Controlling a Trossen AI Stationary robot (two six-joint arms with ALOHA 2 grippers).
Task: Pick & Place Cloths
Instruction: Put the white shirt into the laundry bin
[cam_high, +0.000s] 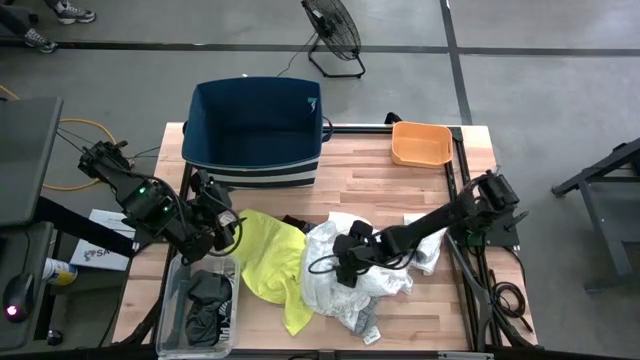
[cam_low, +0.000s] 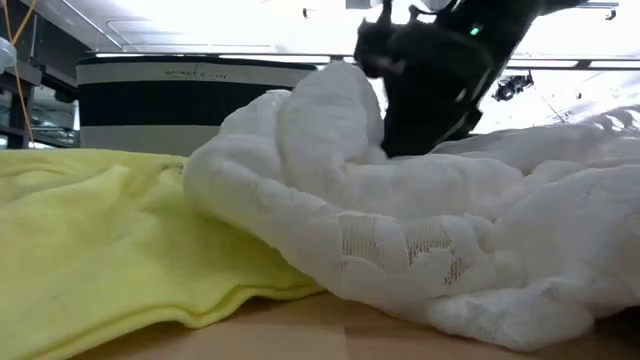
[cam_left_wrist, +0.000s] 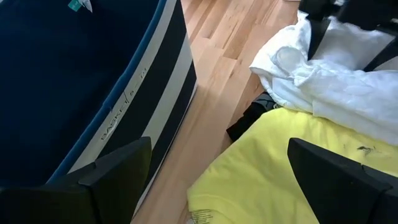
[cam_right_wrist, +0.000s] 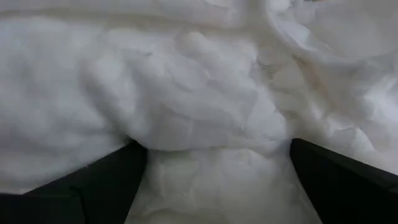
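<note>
The white garment is lying over the yellow garment's edge (cam_high: 302, 246), so the robot's right gripper should first lift the white folds (cam_high: 327, 285) clear and then hand them to the left gripper.
The large white garment (cam_high: 365, 275) lies bunched at the table's middle, its left part resting on the neon-yellow garment (cam_high: 270, 262), which is spread flat. My right gripper (cam_high: 345, 265) is open and comes down into the white heap (cam_low: 400, 230); white fabric fills its wrist view (cam_right_wrist: 205, 93). My left gripper (cam_left_wrist: 217, 186) is open and hovers over the yellow garment's far-left edge (cam_left_wrist: 280, 168), beside the dark-blue bin (cam_left_wrist: 74, 81). A black piece (cam_left_wrist: 249, 118) pokes out from under the yellow and white garments. A grey piece pokes out at the near edge of the white heap, but whether it is grey socks cannot be made out, and neither can the small rag. My right gripper stands open in the top of the white garment's heap, slanting down from the table's right. Its two fingers (cam_right_wrist: 106, 180) are sunk into the fabric on either side of a bunched mound (cam_right_wrist: 211, 134) of several folds. The garment lies slack on the table.
The dark-blue bin (cam_high: 255, 125) stands at the far edge and the small orange tray (cam_high: 420, 143) to its right. A clear container (cam_high: 200, 305) with dark items sits at the near-left corner. Bare wood shows between bin and cloths (cam_high: 370, 190).
</note>
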